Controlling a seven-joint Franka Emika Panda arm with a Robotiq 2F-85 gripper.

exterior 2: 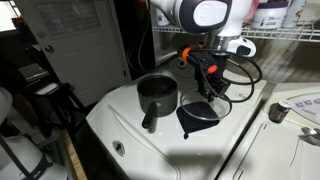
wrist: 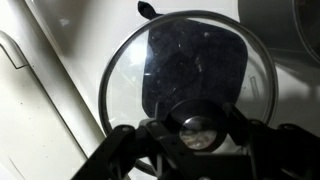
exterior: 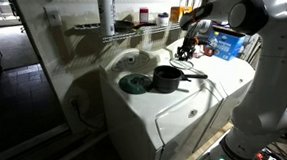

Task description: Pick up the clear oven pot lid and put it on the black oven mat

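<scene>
I can see the black oven mat through the glass of the clear pot lid (exterior 2: 216, 109), so I should keep moving my gripper down until the lid sits on the mat (exterior 2: 197, 123).
My gripper (wrist: 198, 128) has its two fingers closed round the metal knob of the clear pot lid (wrist: 125, 80), which fills the wrist view. A dark rounded patch shows through the glass. In both exterior views the gripper (exterior 2: 205, 90) (exterior: 188, 53) is down over the white appliance top, beside the pot. The lid (exterior 2: 198, 118) looks dark under it. The lid is lifted. Another pot lid (exterior: 133, 83), a round greenish-grey disc, lies on the other side of the pot, apart from the gripper.
A dark pot (exterior: 166, 78) (exterior 2: 157, 95) with a long handle stands open on the white appliance top (exterior: 131, 114). A wire shelf (exterior: 137, 28) with bottles runs behind it. A blue box (exterior: 226, 42) and a second white appliance (exterior 2: 295, 125) are close by.
</scene>
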